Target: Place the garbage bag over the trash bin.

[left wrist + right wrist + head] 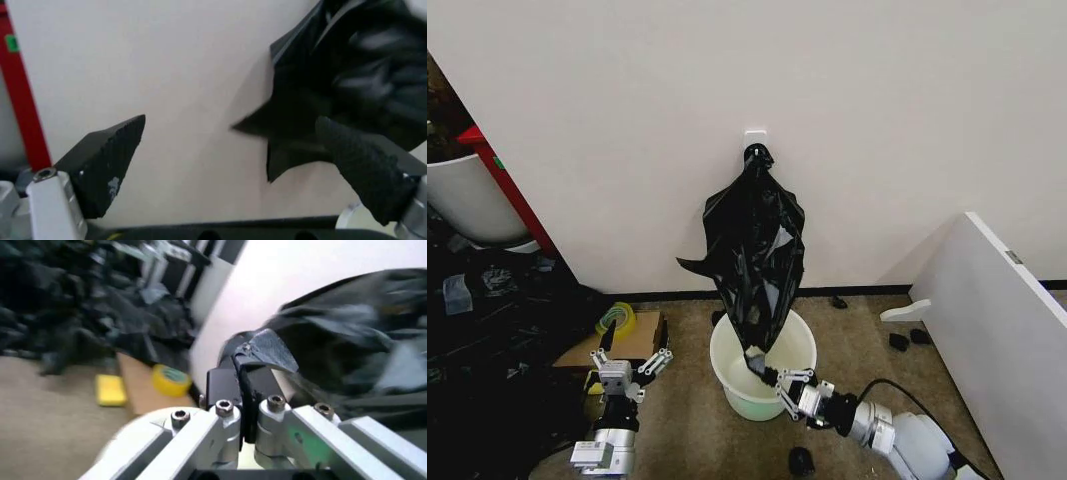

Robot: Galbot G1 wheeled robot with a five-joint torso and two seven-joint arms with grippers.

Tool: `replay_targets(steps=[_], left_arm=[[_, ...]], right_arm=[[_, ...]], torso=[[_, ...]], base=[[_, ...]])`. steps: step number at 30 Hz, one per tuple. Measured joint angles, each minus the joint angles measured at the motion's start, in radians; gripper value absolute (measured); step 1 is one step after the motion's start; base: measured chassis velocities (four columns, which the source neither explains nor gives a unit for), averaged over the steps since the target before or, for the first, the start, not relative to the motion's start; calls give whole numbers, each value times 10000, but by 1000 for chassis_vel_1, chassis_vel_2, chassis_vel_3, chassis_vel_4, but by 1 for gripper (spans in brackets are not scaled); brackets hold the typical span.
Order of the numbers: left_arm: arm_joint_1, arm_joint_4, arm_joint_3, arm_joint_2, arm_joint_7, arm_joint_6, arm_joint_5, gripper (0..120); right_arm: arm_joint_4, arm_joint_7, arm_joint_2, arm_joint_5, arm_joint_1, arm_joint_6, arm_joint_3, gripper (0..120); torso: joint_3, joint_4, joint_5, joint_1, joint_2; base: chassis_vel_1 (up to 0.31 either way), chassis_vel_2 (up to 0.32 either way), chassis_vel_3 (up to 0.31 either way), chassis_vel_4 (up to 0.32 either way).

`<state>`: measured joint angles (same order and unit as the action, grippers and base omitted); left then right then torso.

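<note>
A separate dark corner is hanging behind the pointed flap. When I pull, the garbage bag (762,255) will come off and leave another bag hanging.
The garbage bag (755,255) is glossy crinkled black plastic hanging down the wall from a white hook (755,133). Its lower end dips into the trash bin (799,340), a round cream-white bucket on the carpet. At the bin's near rim my right gripper (772,379) is shut on the bag's bottom tip. The right wrist view shows that gripper (245,390) pinching a fold of the bag (360,355) above the bin rim (133,432). My left gripper (632,364) stands open left of the bin, holding nothing. Its wrist view shows the gripper (233,155) facing the bare wall, the bag (353,70) off to the right.
A large white tub with red edging (467,195) and dark clutter (487,300) fill the left side. Flat cardboard (632,340) with a yellow tape roll (615,318) lies beside my left arm. A white panel (1007,330) leans at right; small black bits (905,340) dot the carpet.
</note>
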<state>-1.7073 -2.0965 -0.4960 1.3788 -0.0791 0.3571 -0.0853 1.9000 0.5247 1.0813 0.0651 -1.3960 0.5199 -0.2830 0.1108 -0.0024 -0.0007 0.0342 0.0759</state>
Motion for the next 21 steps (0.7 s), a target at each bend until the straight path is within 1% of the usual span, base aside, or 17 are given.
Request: replay_targets(steps=[1, 3, 4, 5, 7, 8, 9, 10, 12, 13, 14, 15, 16, 17, 19, 21], left_arm=[[0, 0, 0, 0, 0, 0, 0, 100], [185, -155, 135, -395, 30, -189, -243, 100], [185, -155, 135, -395, 30, -189, -243, 100], [350, -287, 282, -758, 71, -354, -470, 100], [616, -500, 540, -1318, 126, -597, -812, 100], [865, -654, 761, -1845, 173, -785, -1120, 100], [865, -654, 761, -1845, 173, -785, -1120, 100], [1042, -735, 878, -2163, 188, -891, -1302, 100], [1619, -995, 1194, -3306, 252, -1245, -1981, 100], [1619, -995, 1194, -3306, 252, -1245, -1981, 100], [1770, -1124, 1245, -3708, 275, -1364, -2227, 100], [1993, -1310, 1330, -4250, 296, -1556, -2558, 100], [2271, -1438, 1473, -4750, 298, -1762, -2858, 100], [2271, -1438, 1473, -4750, 298, -1762, -2858, 100], [2795, -1656, 1799, -5583, 233, -2276, -3326, 100], [3362, -1812, 2248, -6472, 102, -2853, -3850, 100]], right_arm=[[0, 0, 0, 0, 0, 0, 0, 0], [36, -538, 53, 358, 78, -77, -19, 0], [36, -538, 53, 358, 78, -77, -19, 0], [38, -929, 99, 709, 121, -103, -24, 0], [22, -1310, 174, 1223, 181, -92, -44, 0], [18, -1539, 231, 1628, 224, -68, -70, 0], [18, -1539, 231, 1628, 224, -68, -70, 0], [19, -1644, 260, 1803, 245, -59, -78, 0], [7, -1966, 379, 2362, 359, -58, -78, 0], [7, -1966, 379, 2362, 359, -58, -78, 0], [-24, -2031, 412, 2513, 449, -58, -42, 0], [-67, -2076, 459, 2697, 570, -58, 23, 0], [-84, -2096, 495, 2827, 624, -58, 46, 0], [-84, -2096, 495, 2827, 624, -58, 46, 0], [-107, -2149, 546, 3062, 645, -40, 42, 0], [-126, -2162, 575, 3275, 655, 44, 4, 0]], torso=[[0, 0, 0, 0, 0], [0, 0, -1, 0, 0], [0, 0, -1, 0, 0], [0, 0, -1, 0, 0], [0, -2, 0, 0, 0], [1, 1, -1, 0, 0], [1, 1, -1, 0, 0], [0, -2, -1, 0, 0], [1, -6, -3, 0, -1], [1, -6, -3, 0, -1], [1, -5, -3, 0, 0], [0, 2, 2, 0, 0], [1, 4, 2, 0, -1], [1, 4, 2, 0, -1], [1, -2, -5, 0, -1], [1, -2, 4, 0, -1]], base=[[0, 0, 0, 0], [0, 0, 0, 0], [0, 0, 0, 0], [0, 0, 0, 0], [0, 0, 0, 0], [0, 0, 0, 0], [0, 0, 0, 0], [0, 0, 0, 0], [0, 0, 0, 0], [0, 0, 0, 0], [0, 0, 0, 0], [0, 0, 0, 0], [0, 0, 0, 0], [0, 0, 0, 0], [0, 0, 0, 0], [0, 0, 0, 0]])
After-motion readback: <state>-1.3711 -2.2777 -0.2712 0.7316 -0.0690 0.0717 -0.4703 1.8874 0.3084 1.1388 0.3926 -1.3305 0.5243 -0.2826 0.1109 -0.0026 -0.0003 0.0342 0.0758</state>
